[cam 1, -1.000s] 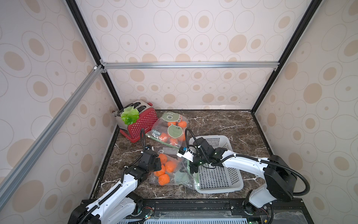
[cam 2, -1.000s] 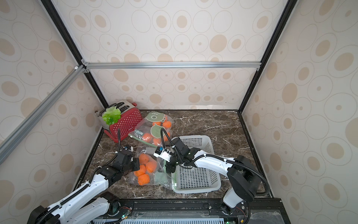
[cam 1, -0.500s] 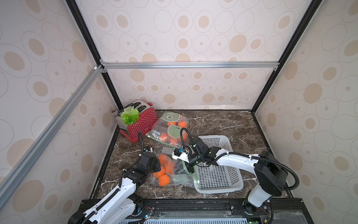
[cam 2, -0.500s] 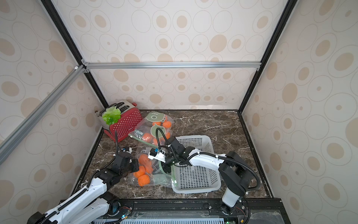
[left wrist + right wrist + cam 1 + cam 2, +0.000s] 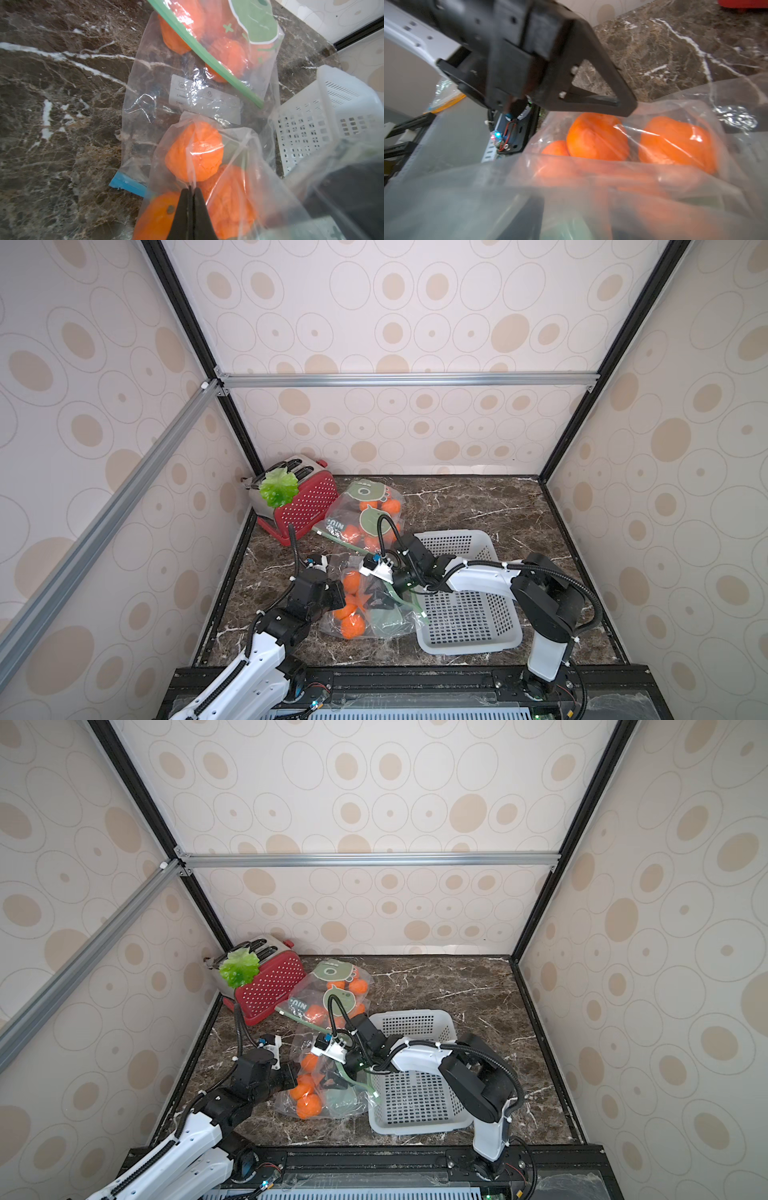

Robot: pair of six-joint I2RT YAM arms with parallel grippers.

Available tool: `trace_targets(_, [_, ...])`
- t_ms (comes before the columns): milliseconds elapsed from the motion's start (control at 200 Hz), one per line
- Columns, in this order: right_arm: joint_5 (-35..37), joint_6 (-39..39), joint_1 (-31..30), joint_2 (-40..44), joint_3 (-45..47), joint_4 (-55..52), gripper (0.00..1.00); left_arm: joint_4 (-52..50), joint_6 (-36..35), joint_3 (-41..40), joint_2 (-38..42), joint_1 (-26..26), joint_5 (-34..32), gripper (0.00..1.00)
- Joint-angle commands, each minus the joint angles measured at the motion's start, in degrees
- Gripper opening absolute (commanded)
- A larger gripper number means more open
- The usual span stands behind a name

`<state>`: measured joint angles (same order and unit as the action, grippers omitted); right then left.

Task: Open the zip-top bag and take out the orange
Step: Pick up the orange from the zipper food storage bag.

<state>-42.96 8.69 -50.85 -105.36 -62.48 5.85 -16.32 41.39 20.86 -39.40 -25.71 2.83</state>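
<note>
The oranges (image 5: pixel 352 627) are bunched up far from the bag's green-edged opening, so I should raise the bag's closed end (image 5: pixel 328 624) with my left gripper and tip the oranges toward my right gripper.
The clear zip-top bag (image 5: pixel 388 624) (image 5: pixel 341 1105) lies near the table's front, with several oranges (image 5: pixel 352 581) (image 5: pixel 195 151) (image 5: pixel 596 137) inside. My left gripper (image 5: pixel 338 600) (image 5: pixel 191 189) is shut on a fold of the bag's film, right above the oranges. My right gripper (image 5: pixel 380 600) (image 5: pixel 332 1080) reaches in through the bag's green-edged mouth. Its dark fingers show through the plastic, spread apart. In the right wrist view they are blurred behind the film. I cannot tell whether they touch an orange.
A white perforated basket (image 5: pixel 453 536) stands just right of the bag, under my right arm. Behind it lies a second, green-printed bag of oranges (image 5: pixel 365 510). A flat labelled bag (image 5: pixel 203 97) lies between the two bags. A red toaster (image 5: pixel 307 506) with a lettuce leaf (image 5: pixel 278 489) fills the back left corner.
My right gripper has moved left, further into the bag's mouth. The left gripper has kept its pinch on the film and barely shifted.
</note>
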Motion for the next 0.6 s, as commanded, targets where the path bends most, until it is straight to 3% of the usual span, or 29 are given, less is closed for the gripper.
trace_targets(0, [12.53, 1.70, -0.30, -0.42, -2.03, -5.16, 0.56, 0.21, 1.20, 0.72, 3.64, 0.31, 2.24, 0.00])
trace_targets(105, [16.50, 4.05, -0.25, 1.82, 0.29, -6.84, 0.58, 0.44, 0.92, 2.23, 7.31, 0.31, 4.28, 0.00])
trace_targets(305, [10.68, 8.24, -0.30, 6.68, 6.78, -5.30, 0.62, -0.36, 0.36, 5.61, 12.74, 0.31, 8.55, 0.00])
trace_targets(421, [9.66, 9.15, -0.30, 8.72, 11.96, 2.36, 0.70, -5.53, -0.20, 7.39, 14.96, 0.31, 6.05, 0.00])
trace_targets(596, [12.74, 7.57, -0.66, 7.22, 11.46, 5.45, 0.74, -6.74, 0.15, 6.13, 15.16, 0.31, 5.19, 0.00])
